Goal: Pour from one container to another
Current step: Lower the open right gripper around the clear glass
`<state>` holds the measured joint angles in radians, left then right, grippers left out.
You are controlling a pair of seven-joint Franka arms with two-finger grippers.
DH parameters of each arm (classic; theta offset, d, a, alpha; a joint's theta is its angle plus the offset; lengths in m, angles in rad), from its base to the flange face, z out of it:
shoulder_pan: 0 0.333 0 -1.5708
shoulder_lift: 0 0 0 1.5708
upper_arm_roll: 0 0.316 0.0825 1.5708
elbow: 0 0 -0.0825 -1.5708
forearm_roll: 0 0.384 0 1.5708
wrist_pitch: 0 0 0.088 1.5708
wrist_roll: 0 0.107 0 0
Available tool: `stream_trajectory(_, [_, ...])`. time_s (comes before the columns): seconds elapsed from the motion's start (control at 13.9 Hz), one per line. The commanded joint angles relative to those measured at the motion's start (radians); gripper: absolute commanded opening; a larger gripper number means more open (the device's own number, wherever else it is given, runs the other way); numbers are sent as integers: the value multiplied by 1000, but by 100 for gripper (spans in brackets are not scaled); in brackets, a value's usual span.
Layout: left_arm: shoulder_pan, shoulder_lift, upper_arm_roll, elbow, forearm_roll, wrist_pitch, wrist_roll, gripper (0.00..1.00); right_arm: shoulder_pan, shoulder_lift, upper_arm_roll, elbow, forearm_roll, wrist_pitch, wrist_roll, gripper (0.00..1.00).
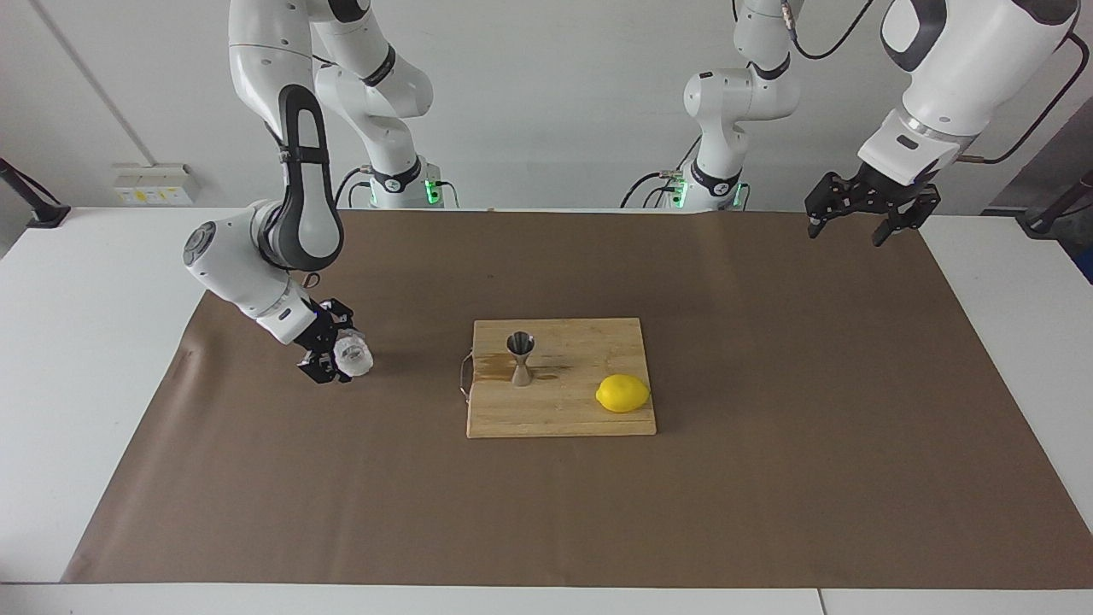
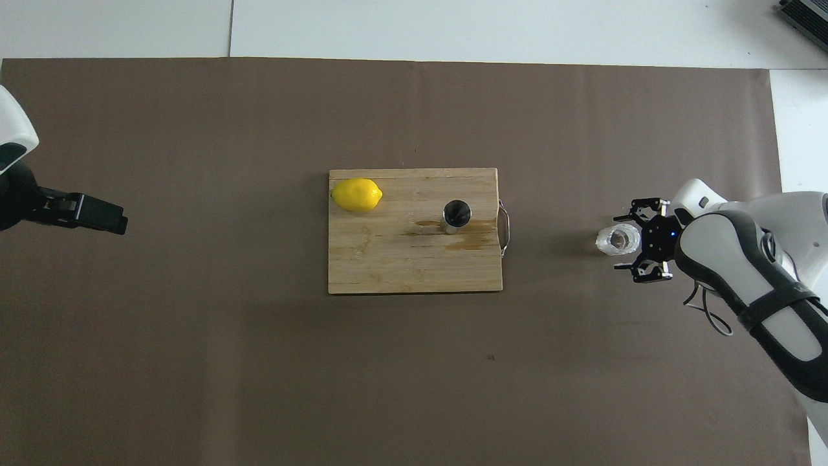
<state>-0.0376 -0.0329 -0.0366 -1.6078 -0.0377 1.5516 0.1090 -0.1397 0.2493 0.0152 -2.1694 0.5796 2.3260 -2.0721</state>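
My gripper will uncover small drops hidden under the clear cup (image 2: 618, 239) when it lifts the cup, because a wet stain (image 2: 475, 235) marks the board beside the jigger.
The squat clear cup (image 1: 359, 359) stands on the brown mat toward the right arm's end of the table; it also shows in the overhead view (image 2: 613, 239). My right gripper (image 1: 333, 355) is low and open, with its fingers spread on either side of the cup's outer part (image 2: 637, 241). I cannot tell whether they touch it. The steel jigger (image 1: 521, 359) stands upright on the wooden board (image 1: 564, 414), its dark mouth up (image 2: 457, 214). My left gripper (image 1: 845, 232) waits open in the air over the left arm's end of the mat (image 2: 113, 223).
A yellow lemon (image 1: 622, 393) lies on the board's corner toward the left arm's end (image 2: 356, 195). A wet stain marks the board (image 2: 388, 265) beside the jigger. A wire handle (image 2: 505, 226) sticks out of the board toward the cup.
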Motion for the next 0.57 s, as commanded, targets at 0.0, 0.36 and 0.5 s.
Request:
stream_trajectory(0.0, [-1,-7,-11,17,39,-54,-6,100,-12,4,8,-7,54,18,-43,100])
stream_trajectory(0.36, [21,-12,-37,39,53,-67,-8,100,-8,5,8,-16,68,21,-62,82])
stream_trajectory(0.5, [24,-10,-37,39,47,-61,-8,100,-8,5,8,-16,68,21,-63,81])
